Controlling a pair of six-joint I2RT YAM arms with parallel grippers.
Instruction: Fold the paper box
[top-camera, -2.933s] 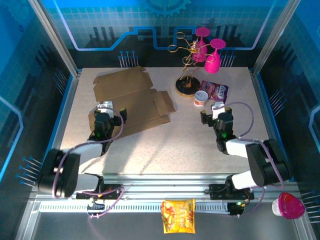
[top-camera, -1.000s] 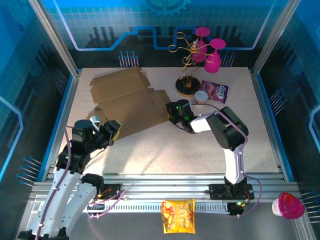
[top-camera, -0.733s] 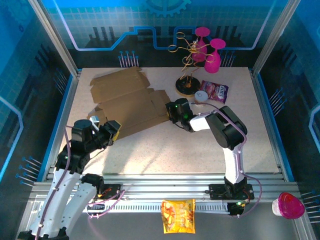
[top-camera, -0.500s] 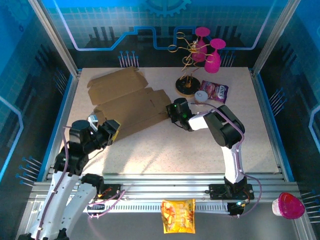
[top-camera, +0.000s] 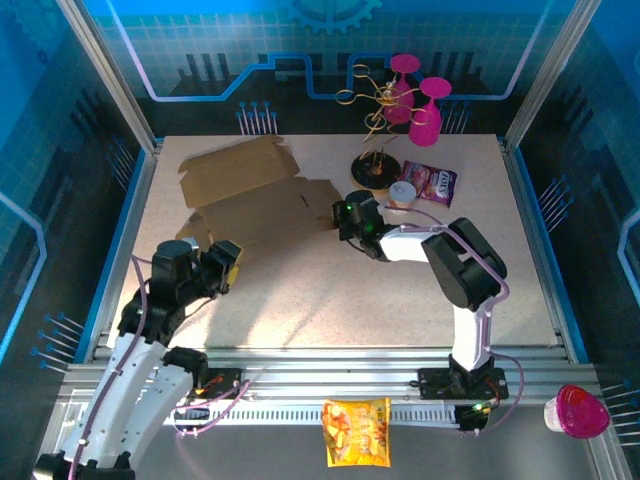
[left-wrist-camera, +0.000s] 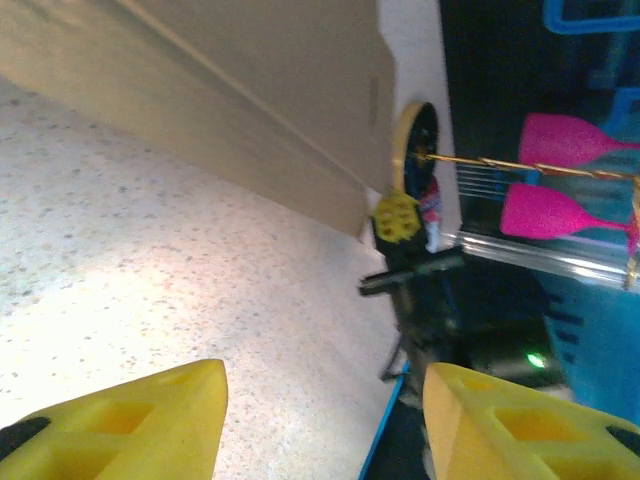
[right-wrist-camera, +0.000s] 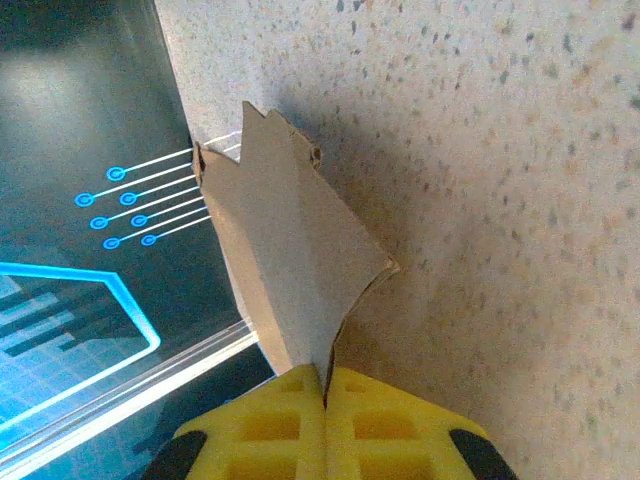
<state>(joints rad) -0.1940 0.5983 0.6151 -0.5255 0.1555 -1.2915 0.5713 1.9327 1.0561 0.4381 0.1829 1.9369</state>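
Note:
Next, I grab the paper box (top-camera: 250, 208), which lies face down, by its near corner (top-camera: 246, 254) with my left gripper and turn it over with my right gripper before folding.
The paper box (top-camera: 255, 200) lies as a flat brown cardboard sheet on the back left of the table. My right gripper (top-camera: 345, 213) is at the sheet's right edge. In the right wrist view its yellow fingers (right-wrist-camera: 270, 425) are pressed together on a cardboard flap (right-wrist-camera: 285, 255), which rises a little off the table. My left gripper (top-camera: 225, 264) hovers by the sheet's near left corner. In the left wrist view it (left-wrist-camera: 325, 420) is open over bare table with nothing between the fingers, and the cardboard (left-wrist-camera: 250, 90) lies beyond.
A gold stand with pink glasses (top-camera: 388, 110), a small white jar (top-camera: 402, 192) and a purple packet (top-camera: 432, 182) sit at the back right, close to my right arm. A snack bag (top-camera: 356, 432) and a pink cup (top-camera: 578, 410) lie off the table's front rail.
My right gripper has shut on the cardboard's right flap and pulled that edge slightly. My left gripper has closed partway and shifted a little by the near left corner.

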